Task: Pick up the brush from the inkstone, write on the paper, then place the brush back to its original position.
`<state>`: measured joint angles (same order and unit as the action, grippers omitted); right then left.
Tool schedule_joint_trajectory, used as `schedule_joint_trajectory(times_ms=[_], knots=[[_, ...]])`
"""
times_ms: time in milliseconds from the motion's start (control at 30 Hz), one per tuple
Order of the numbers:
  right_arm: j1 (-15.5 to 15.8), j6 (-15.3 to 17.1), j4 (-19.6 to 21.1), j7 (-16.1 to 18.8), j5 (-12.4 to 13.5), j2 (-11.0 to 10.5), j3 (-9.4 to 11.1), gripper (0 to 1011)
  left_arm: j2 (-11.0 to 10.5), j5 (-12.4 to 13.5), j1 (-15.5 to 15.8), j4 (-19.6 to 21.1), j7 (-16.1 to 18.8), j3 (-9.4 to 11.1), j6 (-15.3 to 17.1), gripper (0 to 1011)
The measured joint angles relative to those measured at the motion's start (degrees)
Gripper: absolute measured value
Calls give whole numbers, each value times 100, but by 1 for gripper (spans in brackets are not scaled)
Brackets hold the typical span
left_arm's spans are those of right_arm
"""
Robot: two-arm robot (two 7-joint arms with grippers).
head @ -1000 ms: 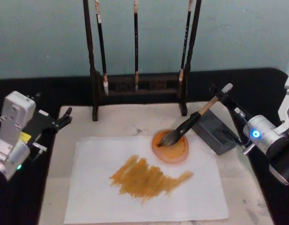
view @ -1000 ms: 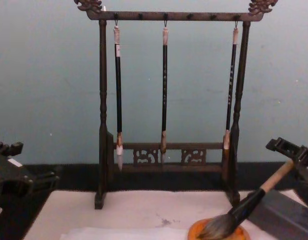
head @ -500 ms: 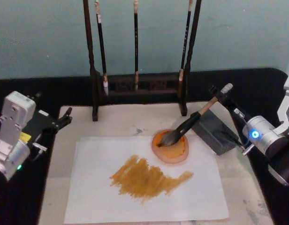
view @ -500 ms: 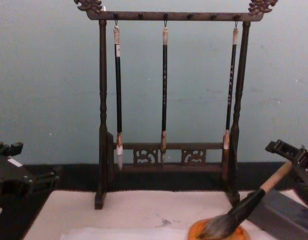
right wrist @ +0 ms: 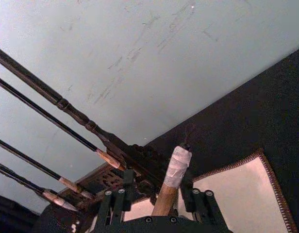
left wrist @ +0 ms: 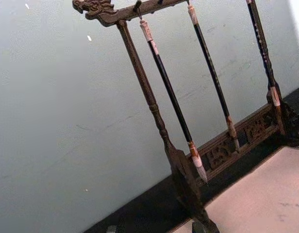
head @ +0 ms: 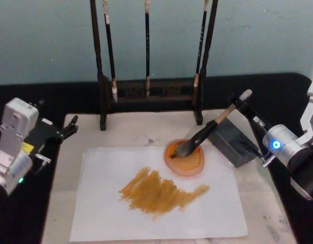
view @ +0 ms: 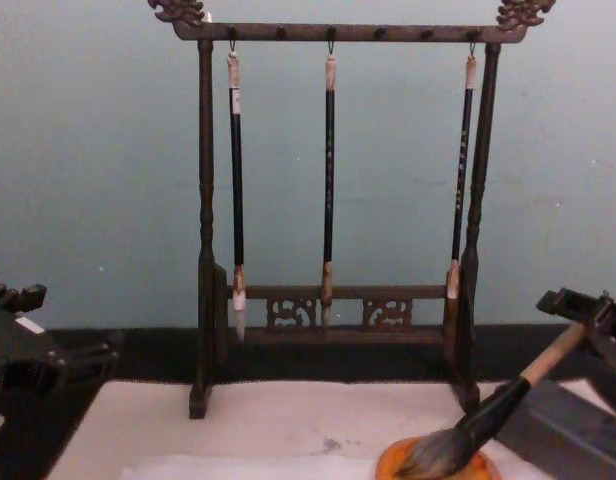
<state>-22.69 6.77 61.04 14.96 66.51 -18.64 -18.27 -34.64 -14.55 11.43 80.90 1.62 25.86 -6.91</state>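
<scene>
The robot should expect the brush's bristles (view: 436, 455) to straighten when it lifts the brush, as they rest in the inkstone (view: 416, 468) bent flatter than the brush's slanted handle.
The brush (head: 205, 133) lies slanted, its bristles in the round orange inkstone (head: 187, 161) and its tan handle leaning on a grey block (head: 232, 145). My right gripper (head: 238, 101) is at the handle's white-capped end. In the right wrist view its fingers (right wrist: 113, 196) stand open on either side of the handle (right wrist: 173, 174), with a gap on each side. The white paper (head: 111, 213) carries broad ochre strokes (head: 159, 193); the inkstone sits on its far right corner. My left gripper (head: 70, 129) is parked open at the mat's left edge. The chest view shows the brush (view: 488, 415) from the side.
A dark wooden rack (head: 149, 91) with three slim black brushes hanging from it stands at the back of the cream mat (head: 136, 129). The grey block sits right of the inkstone. Black cloth surrounds the mat.
My right gripper has partly closed at the handle's end. The brush stays in the inkstone. The left arm has not moved.
</scene>
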Motion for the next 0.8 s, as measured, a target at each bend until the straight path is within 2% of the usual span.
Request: schedule_joint_trajectory(times_ms=[33, 100, 133, 233, 267, 433, 800], knots=[[0, 0, 1, 1, 0, -1, 0, 590, 0, 0, 0, 0, 0, 0, 0, 1010], [0, 0, 2, 1, 0, -1, 0, 546, 0, 0, 0, 0, 0, 0, 0, 1010], [0, 0, 2, 2, 0, -2, 0, 480, 0, 0, 0, 0, 0, 0, 0, 1009], [0, 0, 3, 3, 1, -4, 0, 422, 0, 0, 0, 0, 0, 0, 0, 1010], [0, 0, 4, 4, 1, -4, 0, 360, 0, 0, 0, 0, 0, 0, 0, 1009], [0, 0, 4, 7, 16, -4, 0, 208, 0, 0, 0, 0, 0, 0, 0, 1010], [0, 0, 4, 8, 17, -4, 0, 188, 0, 0, 0, 0, 0, 0, 0, 1010]])
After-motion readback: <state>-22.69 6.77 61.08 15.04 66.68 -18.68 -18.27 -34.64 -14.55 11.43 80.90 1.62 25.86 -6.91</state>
